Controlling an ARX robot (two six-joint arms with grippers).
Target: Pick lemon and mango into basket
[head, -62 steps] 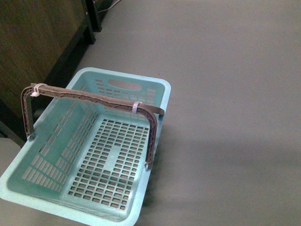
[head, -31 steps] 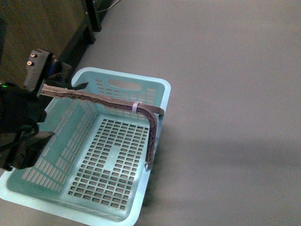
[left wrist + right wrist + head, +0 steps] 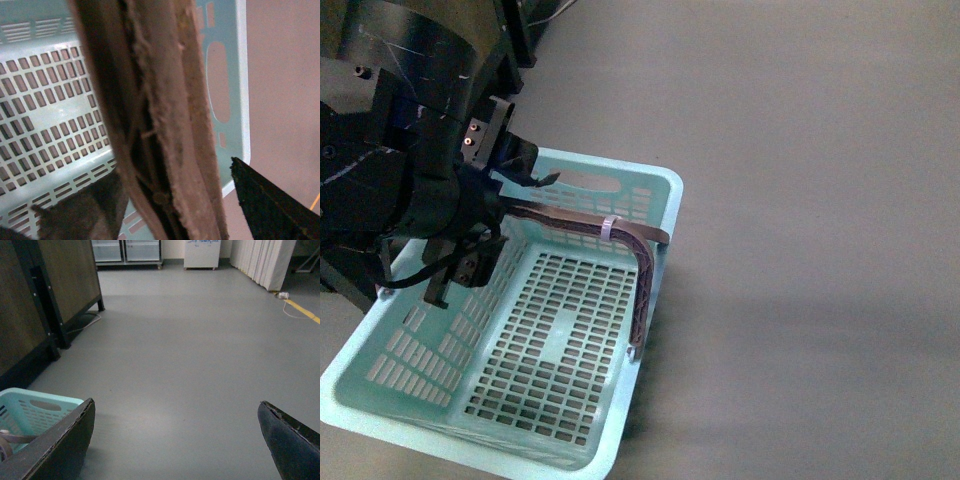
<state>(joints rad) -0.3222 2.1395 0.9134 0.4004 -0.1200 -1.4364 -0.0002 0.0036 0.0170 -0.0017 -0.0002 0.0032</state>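
I expect the basket to come along and hang with its open side up when I lift the handle, because the brown handle's end is joined to the teal basket's rim.
The teal basket stands on the grey floor with nothing in it, its brown handle raised across it. My left gripper is open over the basket's left side, one finger on each side of the handle. In the left wrist view the handle fills the gap between the dark fingertips of the left gripper, above the slotted floor. My right gripper is open over bare floor, with the basket's corner beside one finger. The lemon and the mango are out of view.
A dark wooden cabinet on black legs stands along the left of the floor, close behind the basket. Far off are white appliances, a pale curtain and a yellow floor line.
My left arm has come into view from the left and moved across over the basket, its open fingers now straddling the handle. The basket has stayed put.
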